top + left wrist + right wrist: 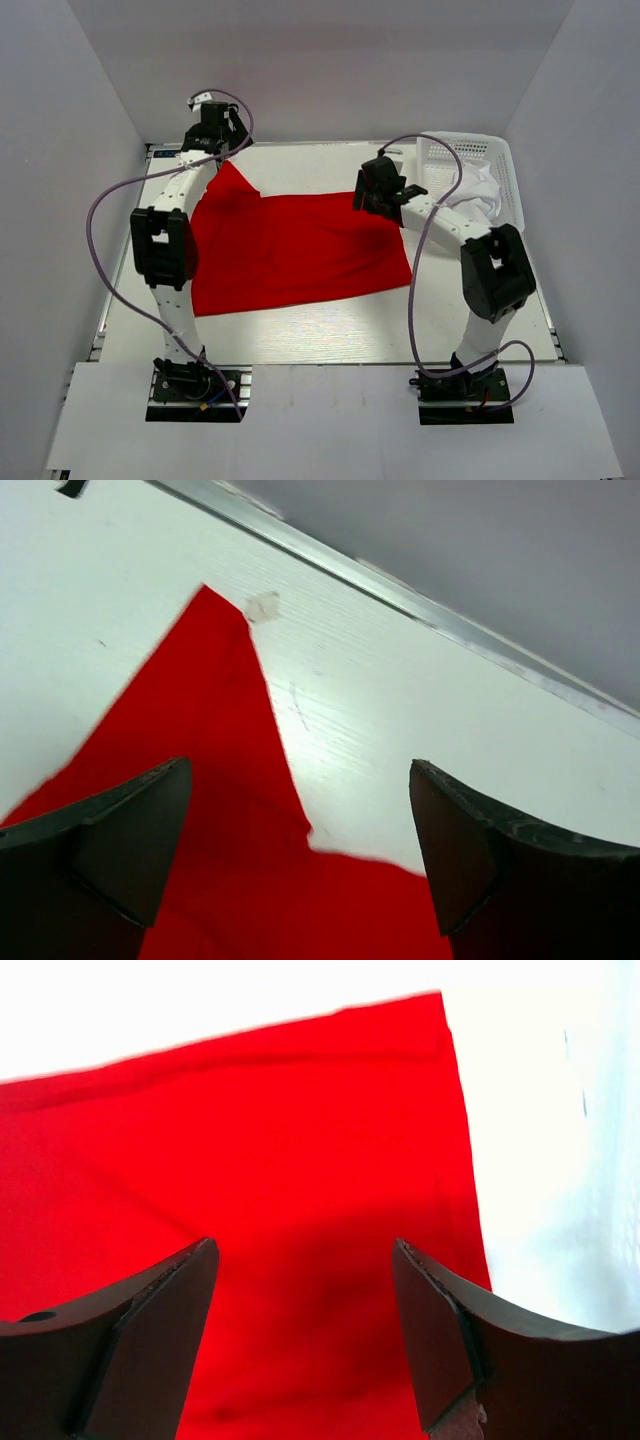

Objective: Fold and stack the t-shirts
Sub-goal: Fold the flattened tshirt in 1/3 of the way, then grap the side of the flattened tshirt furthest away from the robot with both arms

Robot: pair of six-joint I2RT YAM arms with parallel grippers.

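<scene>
The red t-shirt's far side [300,207] should fold while the t-shirt's near edge stays in place when I bring the sleeve over, because the body [290,258] of the t-shirt lies wide and flat.
The red t-shirt [290,250] lies spread flat on the white table [320,330], one sleeve pointing to the far left corner. My left gripper [222,150] hovers open over that sleeve [215,740]; nothing sits between its fingers [120,840]. My right gripper [372,200] hovers open above the shirt's far right part [300,1160], near its edge. The white t-shirt [480,192] lies bunched in the white basket [470,150] at the far right.
A metal rail [420,605] runs along the table's far edge, close behind the sleeve tip. The basket stands right beside my right arm. Grey walls enclose the table on three sides.
</scene>
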